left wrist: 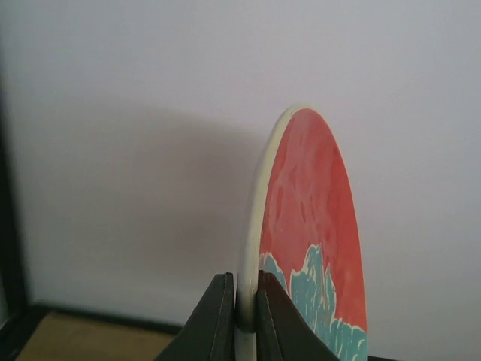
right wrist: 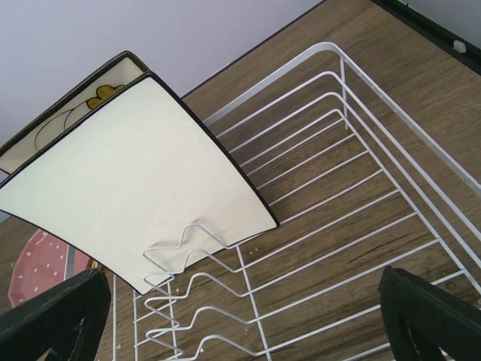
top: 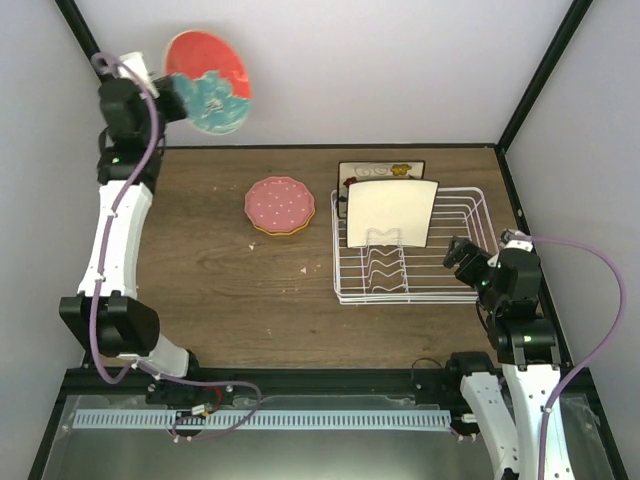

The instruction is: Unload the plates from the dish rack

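Observation:
The red-and-teal plate (top: pixel 208 82) has a clear spot on the wood (top: pixel 200 202) next to the pink dotted plate, so I should lower it next with my left gripper until it lies there.
My left gripper (top: pixel 168 82) is raised high at the far left, shut on the rim of the red-and-teal plate (top: pixel 208 82); the left wrist view shows the plate (left wrist: pixel 312 226) edge-on with its rim clamped between my fingers (left wrist: pixel 214 320). The white wire dish rack (top: pixel 455 280) sits right of centre. Two square plates stand in it: the plain cream plate (top: pixel 391 213) in front and the floral dark-rimmed plate (top: pixel 380 170) behind. In the right wrist view both show, cream (right wrist: pixel 139 192) and floral (right wrist: pixel 71 124). My right gripper (top: pixel 466 262) is open at the rack's right side, empty.
A stack of round plates with the pink dotted one (top: pixel 280 203) on top lies on the wooden table (top: pixel 220 300) left of the rack; it shows at the lower left of the right wrist view (right wrist: pixel 41 259). Black frame posts stand at the back corners.

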